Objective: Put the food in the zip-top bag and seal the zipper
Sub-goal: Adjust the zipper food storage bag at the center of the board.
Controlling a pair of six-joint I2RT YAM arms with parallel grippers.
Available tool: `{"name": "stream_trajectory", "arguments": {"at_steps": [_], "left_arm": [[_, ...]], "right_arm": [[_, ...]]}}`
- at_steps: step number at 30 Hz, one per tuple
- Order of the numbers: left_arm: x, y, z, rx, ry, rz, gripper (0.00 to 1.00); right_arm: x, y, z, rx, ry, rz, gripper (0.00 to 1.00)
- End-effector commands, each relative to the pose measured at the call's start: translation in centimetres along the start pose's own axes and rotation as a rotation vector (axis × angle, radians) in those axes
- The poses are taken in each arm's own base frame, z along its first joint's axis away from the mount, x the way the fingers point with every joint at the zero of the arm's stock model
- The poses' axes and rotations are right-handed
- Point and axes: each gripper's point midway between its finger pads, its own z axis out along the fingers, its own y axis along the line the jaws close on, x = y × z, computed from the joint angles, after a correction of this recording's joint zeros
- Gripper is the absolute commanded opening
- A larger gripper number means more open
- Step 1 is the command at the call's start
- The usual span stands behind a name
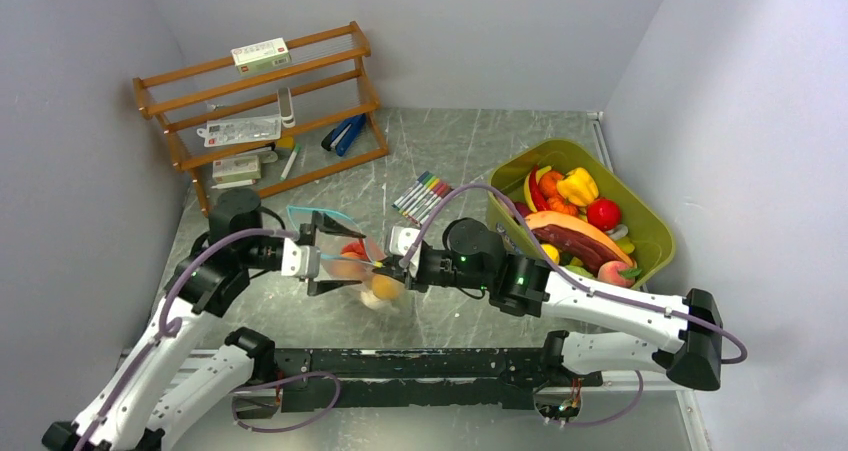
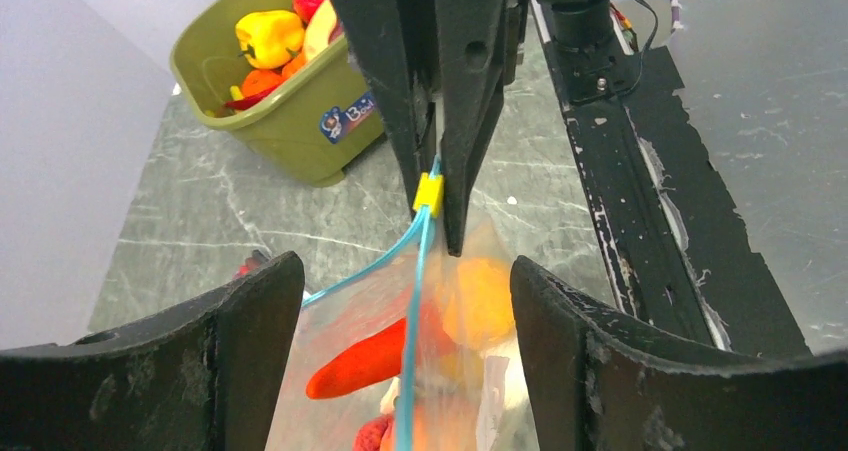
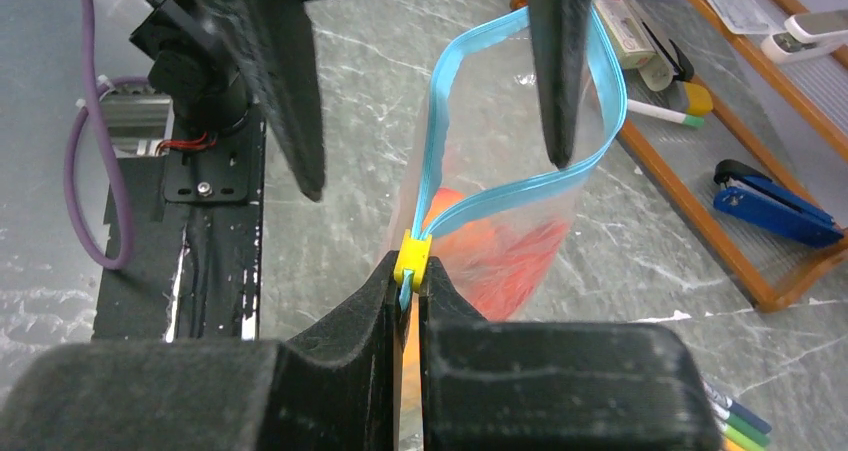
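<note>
My left gripper's fingers are at the teal zipper's open loop (image 3: 505,196), so I should close them on the zipper's two strips while my right gripper holds the zipper's end.
The clear zip-top bag (image 1: 350,261) hangs between my two grippers with red, orange, yellow and white toy food (image 1: 383,289) inside it. Its teal zipper (image 3: 610,91) forms an open loop. My right gripper (image 3: 410,276) is shut on the zipper strip just below the yellow slider (image 3: 412,259). My left gripper (image 2: 405,271) is open, with its fingers (image 2: 250,341) wide apart on either side of the bag's mouth edge and not pinching it. In the right wrist view one left finger (image 3: 560,61) stands in front of the open mouth, the other (image 3: 280,81) outside it.
An olive-green tub (image 1: 655,233) of more toy fruit and vegetables stands at the right. Coloured marker pens (image 1: 425,193) lie behind the bag. A wooden rack (image 1: 260,101) with stationery stands at the back left. A black rail (image 1: 420,366) runs along the near edge.
</note>
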Motion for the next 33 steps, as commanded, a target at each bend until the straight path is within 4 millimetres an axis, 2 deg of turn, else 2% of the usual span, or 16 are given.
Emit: {"name": "stream_trajectory", "arguments": {"at_steps": [1,6,8,10,11,13,14,15,17,21,24,27,33], "left_arm": [[-0.4,1.0,0.8,0.064,-0.033,0.073,0.75],[0.8,2.2,1.5,0.052,-0.021,0.073,0.72],[1.3,2.2,1.8,0.058,-0.012,0.072,0.68],[1.8,2.2,1.8,0.060,0.007,0.062,0.60],[2.2,2.1,1.8,0.061,0.020,0.056,0.52],[2.7,2.2,1.8,0.050,0.044,0.038,0.21],[3.0,2.4,1.8,0.040,0.055,0.028,0.09],[3.2,2.4,1.8,0.031,0.062,0.018,0.07],[3.4,2.5,1.8,0.019,0.065,0.011,0.07],[3.4,2.8,1.7,-0.019,0.063,0.007,0.07],[3.6,2.9,1.6,-0.040,0.063,0.001,0.07],[3.9,2.7,1.7,-0.034,0.066,-0.010,0.07],[3.7,2.7,1.7,-0.036,0.055,-0.010,0.07]], "right_arm": [[-2.1,0.2,0.0,-0.061,-0.049,-0.053,0.00],[-2.2,0.0,0.1,-0.080,-0.040,-0.074,0.00],[-2.0,-0.3,0.1,-0.070,-0.038,-0.074,0.00],[-1.8,-0.8,-0.3,-0.043,-0.046,-0.065,0.00],[-1.8,-1.1,-0.5,-0.027,-0.054,-0.057,0.00],[-1.7,-1.4,-1.1,0.006,-0.075,-0.039,0.00],[-1.5,-1.7,-1.3,0.029,-0.080,-0.027,0.00],[-1.4,-1.9,-1.5,0.054,-0.086,-0.013,0.00],[-0.9,-2.3,-1.9,0.097,-0.094,0.030,0.06],[0.1,-2.2,-2.4,0.144,-0.131,0.115,0.25],[0.7,-1.9,-2.5,0.154,-0.174,0.169,0.34],[1.3,-2.0,-2.6,0.185,-0.202,0.210,0.34],[0.8,-2.6,-1.9,0.211,-0.230,0.227,0.32]]}}
